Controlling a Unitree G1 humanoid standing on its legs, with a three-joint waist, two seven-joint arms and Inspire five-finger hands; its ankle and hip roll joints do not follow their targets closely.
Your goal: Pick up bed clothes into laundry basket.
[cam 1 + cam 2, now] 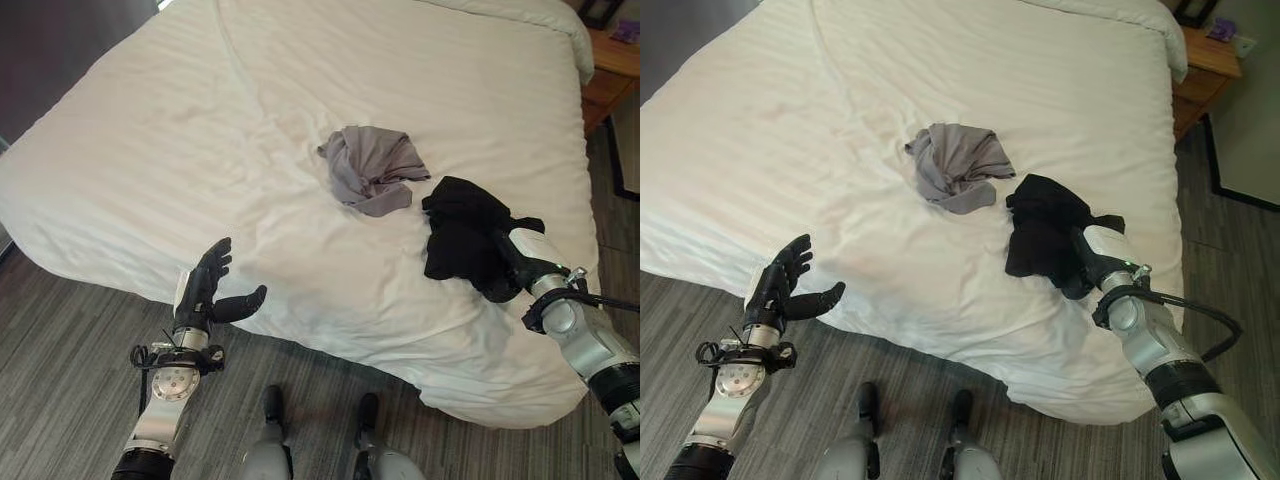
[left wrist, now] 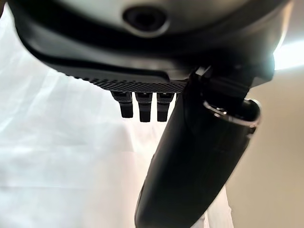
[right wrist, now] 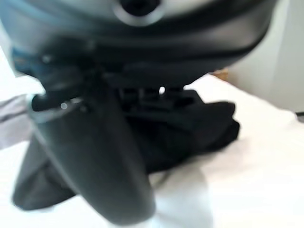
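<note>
I expect the grey garment (image 1: 372, 168) to hang in a short, loose heap when I carry it, since it lies crumpled in a heap of overlapping folds (image 1: 376, 184).
Two garments lie on the white bed (image 1: 180, 140). A crumpled grey one (image 1: 372, 168) sits near the middle. A black one (image 1: 460, 225) lies bunched to its right, close to the bed's near edge. My right hand (image 1: 512, 262) rests against the black garment's near side, thumb straight and fingers stretched onto the cloth. In the right wrist view the black garment (image 3: 204, 126) lies bunched on the sheet just past the fingers (image 3: 142, 94). My left hand (image 1: 203, 290) hovers open and empty at the bed's near left edge, over the floor.
A wooden nightstand (image 1: 612, 70) stands at the far right beside the bed. Grey wood-look floor (image 1: 70, 380) runs along the bed's near side. The bed's left half is bare sheet.
</note>
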